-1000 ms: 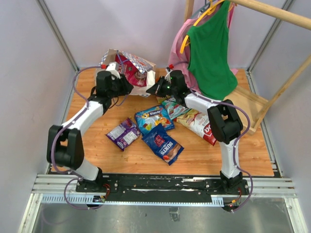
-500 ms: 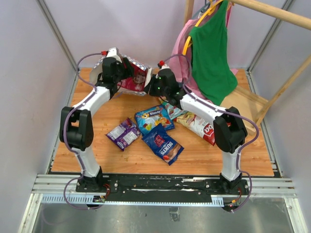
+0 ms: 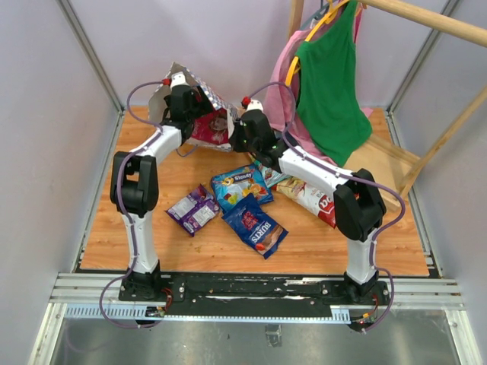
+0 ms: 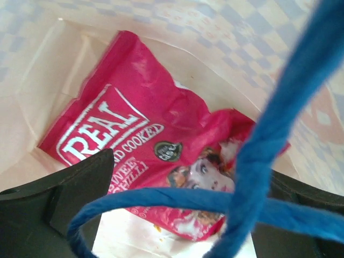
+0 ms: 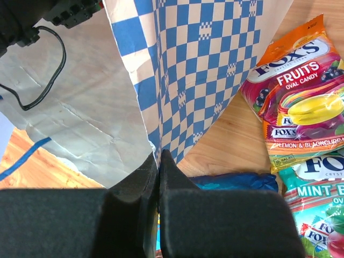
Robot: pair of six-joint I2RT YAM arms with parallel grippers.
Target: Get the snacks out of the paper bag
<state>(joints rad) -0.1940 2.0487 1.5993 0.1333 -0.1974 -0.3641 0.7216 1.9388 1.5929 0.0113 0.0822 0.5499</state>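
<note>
My left gripper should keep reaching into the open bag, where the magenta-pink packet's far corner (image 4: pixel 126 43) lies free, until its fingers straddle that corner, then close.
The paper bag (image 3: pixel 221 103) stands at the back of the wooden table, its mouth held up. My left gripper (image 3: pixel 185 97) is inside that mouth, open; in the left wrist view its jaws (image 4: pixel 191 169) stand wide above a magenta-pink snack packet (image 4: pixel 134 140) lying on the bag's floor, with the blue cord handle (image 4: pixel 279 118) crossing in front. My right gripper (image 3: pixel 239 134) is shut on the bag's checked edge (image 5: pixel 188 80). Other snacks lie out on the table: two blue packets (image 3: pixel 240 185) (image 3: pixel 255 224), a purple one (image 3: pixel 193 209), a red-and-white one (image 3: pixel 313 199), an orange-and-purple one and a teal-green one (image 5: pixel 301 102).
A green garment (image 3: pixel 331 84) and a pink garment (image 3: pixel 280 84) hang from a wooden rack (image 3: pixel 426 19) at the back right, close behind my right arm. Grey walls enclose the table on the left, the back and the right.
My left arm has stretched back into the bag's mouth and its jaws have opened wide. My right gripper has risen slightly with the bag's edge, raising the bag.
</note>
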